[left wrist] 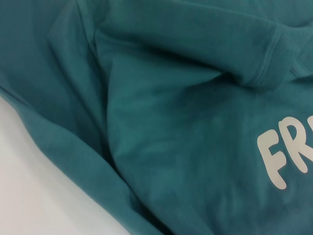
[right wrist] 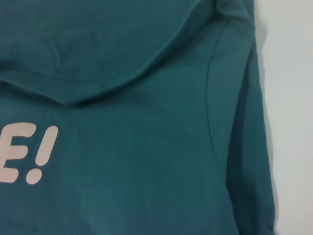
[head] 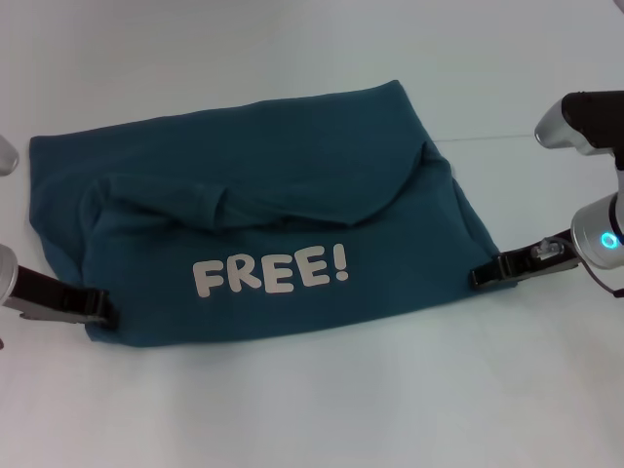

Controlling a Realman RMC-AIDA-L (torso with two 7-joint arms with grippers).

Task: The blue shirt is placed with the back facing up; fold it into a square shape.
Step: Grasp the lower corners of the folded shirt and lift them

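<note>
The shirt's near corner (head: 509, 286) is sticking out behind my right gripper's fingers. Next, I keep the fingers open, move back to the shirt's side edge (head: 494, 255) and pinch there.
The blue shirt (head: 263, 214) lies flat on the white table, folded over itself so that its front with the white "FREE!" lettering (head: 270, 273) faces up on the near half. A curved folded edge runs across its middle. My left gripper (head: 97, 310) is low at the shirt's near left corner and touches its edge. My right gripper (head: 480, 277) is low at the near right corner, right against the edge. The left wrist view shows the shirt (left wrist: 161, 137) close up with a sleeve hem, the right wrist view the shirt (right wrist: 146, 161) and its side edge.
The white table (head: 312, 419) surrounds the shirt on all sides. A thin line runs across the table at the far right (head: 487, 138). My right arm's silver body (head: 604, 245) stands at the right edge.
</note>
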